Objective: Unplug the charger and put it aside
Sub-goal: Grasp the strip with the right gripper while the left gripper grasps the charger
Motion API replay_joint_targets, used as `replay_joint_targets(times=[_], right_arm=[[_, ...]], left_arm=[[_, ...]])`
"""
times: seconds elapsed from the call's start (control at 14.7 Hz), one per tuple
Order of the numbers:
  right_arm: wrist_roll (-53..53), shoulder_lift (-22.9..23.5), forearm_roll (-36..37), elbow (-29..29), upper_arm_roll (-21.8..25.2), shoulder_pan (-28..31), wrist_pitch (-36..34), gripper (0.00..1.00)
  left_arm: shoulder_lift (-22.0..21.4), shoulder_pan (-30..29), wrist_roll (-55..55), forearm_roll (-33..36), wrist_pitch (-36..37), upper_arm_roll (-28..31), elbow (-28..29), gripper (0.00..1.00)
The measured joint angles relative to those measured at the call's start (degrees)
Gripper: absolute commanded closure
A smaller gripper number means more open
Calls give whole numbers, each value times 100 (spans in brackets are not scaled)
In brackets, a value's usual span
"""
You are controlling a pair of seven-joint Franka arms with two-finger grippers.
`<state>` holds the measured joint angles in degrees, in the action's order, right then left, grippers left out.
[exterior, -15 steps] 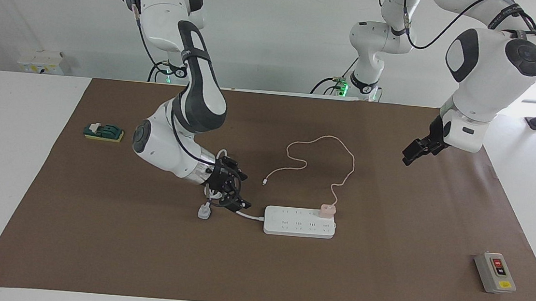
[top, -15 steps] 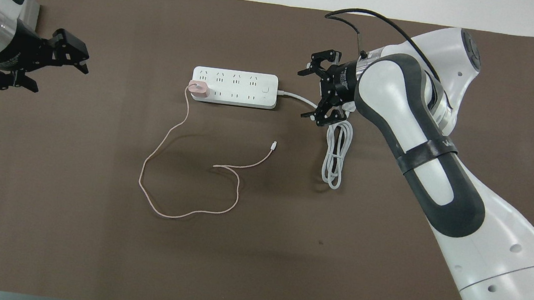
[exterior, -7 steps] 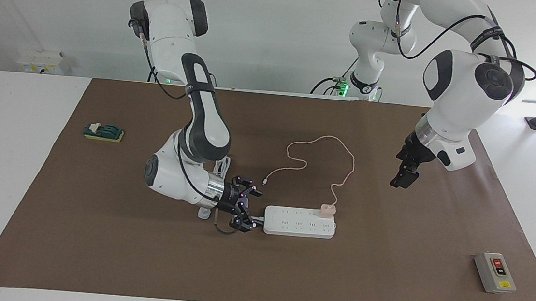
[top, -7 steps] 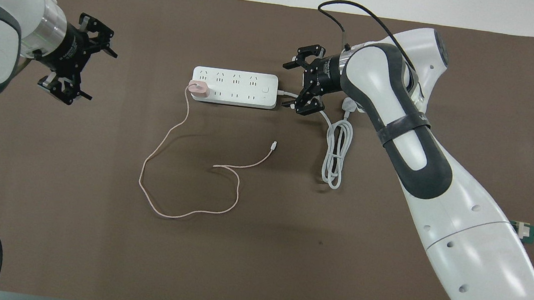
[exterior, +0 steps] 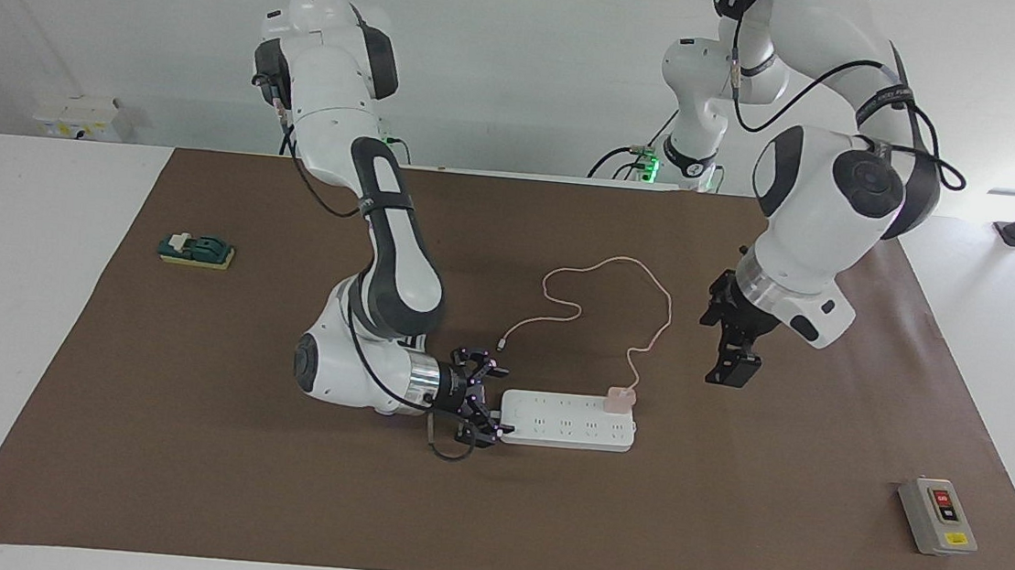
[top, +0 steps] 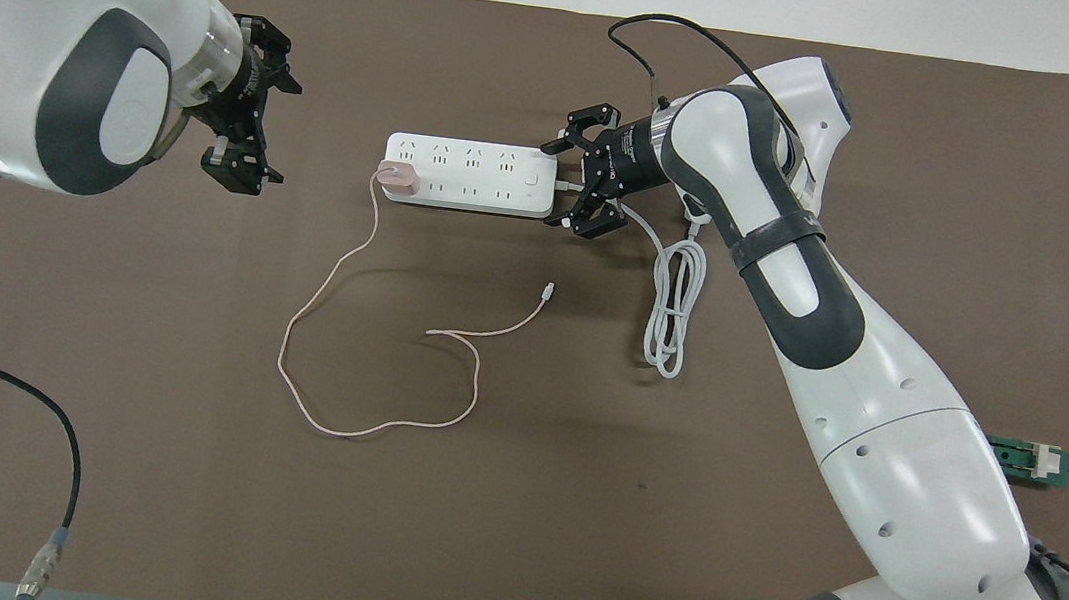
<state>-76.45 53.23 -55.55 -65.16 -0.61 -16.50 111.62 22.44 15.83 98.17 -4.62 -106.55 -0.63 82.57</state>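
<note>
My gripper will make the pink cable (top: 322, 293) trail out while the cable's tip hardly moves when it carries the charger aside, because slack curves (top: 283, 364) show in the cable.
The small pink charger (exterior: 620, 397) (top: 397, 178) sits plugged into the white power strip (exterior: 567, 421) (top: 468, 175), at the strip's end toward the left arm. Its thin pink cable (exterior: 669, 313) (top: 372, 221) loops over the mat on the side nearer the robots. My right gripper (exterior: 490, 398) (top: 552, 186) is low at the strip's cord end, open, its fingers straddling that end. My left gripper (exterior: 732, 374) (top: 284, 133) hangs open over the mat beside the charger's end of the strip, holding nothing.
A coiled white cord (top: 673, 306) lies by the right forearm. A grey switch box (exterior: 937, 515) stands at the left arm's end of the brown mat (exterior: 181, 440). A green item on a yellow pad (exterior: 196, 250) (top: 1030, 460) lies at the right arm's end.
My right gripper has come down and across to the strip's end. The left arm has swung down and inward toward the charger's end of the strip, staying open.
</note>
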Motion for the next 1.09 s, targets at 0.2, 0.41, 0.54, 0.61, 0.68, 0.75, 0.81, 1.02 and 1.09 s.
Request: replay_joint_targets(times=[0.2, 0.41, 0.54, 0.61, 0.68, 0.75, 0.81, 1.02, 1.09], right_arm=[[0, 40, 0, 27, -33, -114, 222, 0], [5, 68, 0, 53, -34, -183, 379, 0], [52, 85, 0, 60, -33, -212, 457, 0], [103, 91, 1, 61, -33, -216, 513, 0], [166, 103, 12, 61, -29, -217, 585, 0], [221, 119, 64, 62, -25, -218, 626, 0], [272, 136, 113, 62, -25, -233, 641, 0], [285, 148, 149, 69, -22, -274, 699, 0], [287, 148, 153, 70, -22, -281, 714, 0]], left_arm=[[556, 271, 697, 0, -517, -2, -7, 0], [806, 355, 879, 0, -651, 2, -30, 0], [832, 356, 918, 0, -651, 13, -31, 0], [835, 355, 932, 0, -651, 17, -31, 0], [840, 362, 946, 0, -663, 16, -28, 0], [848, 393, 981, 8, -707, 18, -12, 0], [860, 446, 1076, 81, -773, 19, 27, 0], [933, 585, 1499, 382, -957, 20, 126, 0], [954, 602, 1545, 400, -991, 22, 133, 0]])
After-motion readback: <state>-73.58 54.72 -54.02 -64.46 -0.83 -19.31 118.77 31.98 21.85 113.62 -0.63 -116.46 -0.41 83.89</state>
